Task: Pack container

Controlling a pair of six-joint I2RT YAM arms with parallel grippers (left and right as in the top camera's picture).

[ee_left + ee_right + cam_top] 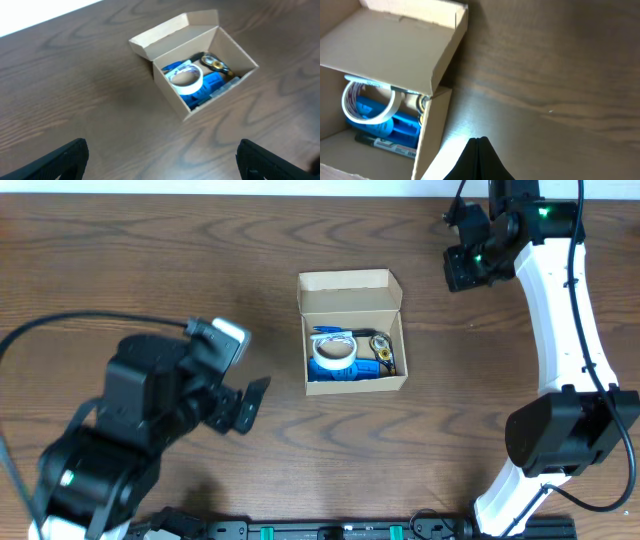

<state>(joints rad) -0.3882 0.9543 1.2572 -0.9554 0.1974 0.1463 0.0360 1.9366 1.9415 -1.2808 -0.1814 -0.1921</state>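
Observation:
The container's flap lid (349, 291) is standing open past my left gripper. Next, my left gripper closes and moves behind the flap lid to fold it together with my right gripper.
The tan cardboard container (393, 380) sits open at the table's middle, its flap lid (350, 292) standing up at the far side. Inside lie a white and blue tape roll (333, 352), a blue item and a yellow-black item (382, 350). It also shows in the left wrist view (170, 97) and the right wrist view (432, 130), where a marker (385, 145) lies at the bottom. My left gripper (245, 405) is open and empty, left of the box. My right gripper (462, 268) is shut and empty, right of and beyond the box.
The dark wood table (150, 260) surrounds the box. My right arm's white link (565, 310) runs down the right side. A black rail (340, 530) lies along the front edge.

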